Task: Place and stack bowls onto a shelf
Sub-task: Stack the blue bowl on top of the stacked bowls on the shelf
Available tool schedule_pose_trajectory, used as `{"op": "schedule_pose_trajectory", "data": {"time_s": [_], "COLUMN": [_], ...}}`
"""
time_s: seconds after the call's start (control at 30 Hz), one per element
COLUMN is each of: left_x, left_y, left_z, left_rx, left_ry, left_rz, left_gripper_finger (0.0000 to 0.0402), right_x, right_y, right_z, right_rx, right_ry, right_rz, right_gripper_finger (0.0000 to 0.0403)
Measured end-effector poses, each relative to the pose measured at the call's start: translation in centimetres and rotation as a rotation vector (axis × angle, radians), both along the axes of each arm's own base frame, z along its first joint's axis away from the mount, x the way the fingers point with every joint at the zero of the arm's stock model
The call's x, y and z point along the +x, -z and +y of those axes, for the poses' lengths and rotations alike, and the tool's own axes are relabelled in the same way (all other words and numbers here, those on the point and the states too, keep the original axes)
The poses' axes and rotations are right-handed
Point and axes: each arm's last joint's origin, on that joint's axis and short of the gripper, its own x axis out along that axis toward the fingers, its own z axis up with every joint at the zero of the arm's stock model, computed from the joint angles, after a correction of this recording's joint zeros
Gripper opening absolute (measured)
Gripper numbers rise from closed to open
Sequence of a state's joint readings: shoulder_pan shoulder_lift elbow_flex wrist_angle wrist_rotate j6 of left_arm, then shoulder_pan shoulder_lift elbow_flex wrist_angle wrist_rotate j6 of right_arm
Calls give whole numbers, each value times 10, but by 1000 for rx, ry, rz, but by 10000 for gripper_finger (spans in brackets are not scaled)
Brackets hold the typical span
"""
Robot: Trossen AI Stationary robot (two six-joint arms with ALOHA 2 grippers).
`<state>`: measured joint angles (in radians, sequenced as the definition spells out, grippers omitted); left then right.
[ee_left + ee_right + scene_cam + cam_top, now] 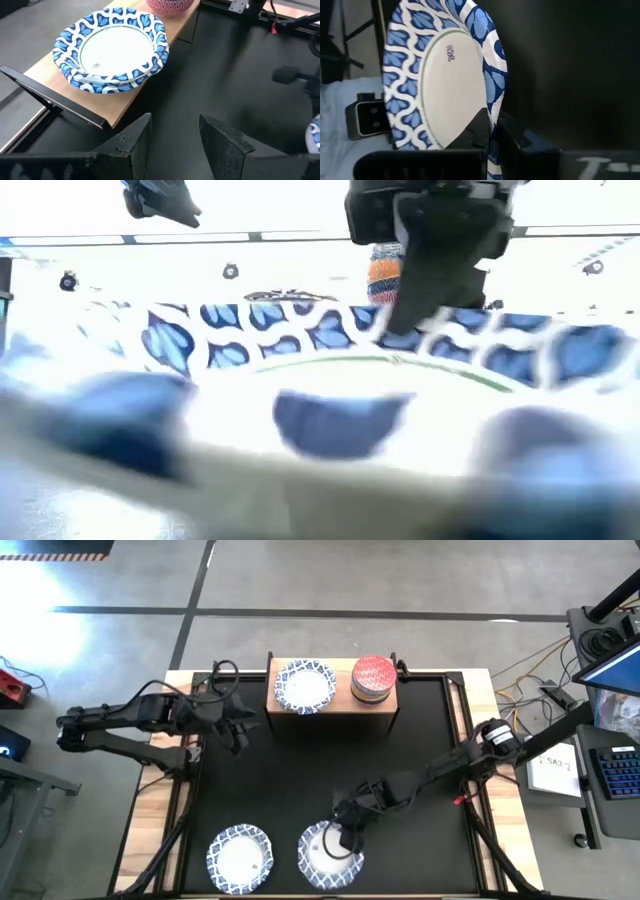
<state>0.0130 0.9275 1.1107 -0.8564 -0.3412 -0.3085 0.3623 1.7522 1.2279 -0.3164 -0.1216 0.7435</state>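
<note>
My gripper will lower the centre bowl [331, 855], and the bowl will nest down into that stack, because a second rim [116, 88] shows just under the shelf bowl's rim.
The light-wood shelf [332, 700] stands at the mat's far edge. On it sit a wide white bowl with a blue-patterned rim [304, 685], which shows a second rim beneath it in the left wrist view [112, 47], and a stack of smaller bowls with a red one on top [373, 678]. Two more wide blue-rimmed bowls lie near the front edge, one at the left [240, 858] and one at the centre [330, 858]. My right gripper [346, 833] is shut on the centre bowl's rim. My left gripper [240, 725] is open and empty, left of the shelf. My right gripper pinches the centre bowl's far rim [493, 120], one finger [475, 132] inside the bowl and one outside. The fingers come from above, slanting in from the table's right [425, 300]. I cannot tell whether the bowl's base is on the mat or lifted.
A black mat [300, 780] covers the tabletop inside a dark frame. Bare mat lies between the shelf and the front bowls. A keyboard and papers [600, 775] sit off the table's right side. The front bowl [330, 420] fills the low view.
</note>
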Motion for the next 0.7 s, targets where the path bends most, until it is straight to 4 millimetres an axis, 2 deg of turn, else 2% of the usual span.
{"op": "schedule_pose_trajectory", "data": {"time_s": [0.27,0.5,0.7], "left_x": [0,4,9], "left_y": [-1,-4,-4], "left_z": [-10,-29,-46], "left_rx": [-17,-47,89], "left_ry": [35,115,81], "left_rz": [-21,-79,-99], "left_gripper_finger": [149,149,149], "right_x": [6,7,16], "right_y": [-51,-104,-142], "right_z": [-40,-77,-97], "right_rx": [-239,-506,-649], "right_ry": [58,177,215], "right_rz": [-54,-118,-238], "right_gripper_finger": [9,9,9]}}
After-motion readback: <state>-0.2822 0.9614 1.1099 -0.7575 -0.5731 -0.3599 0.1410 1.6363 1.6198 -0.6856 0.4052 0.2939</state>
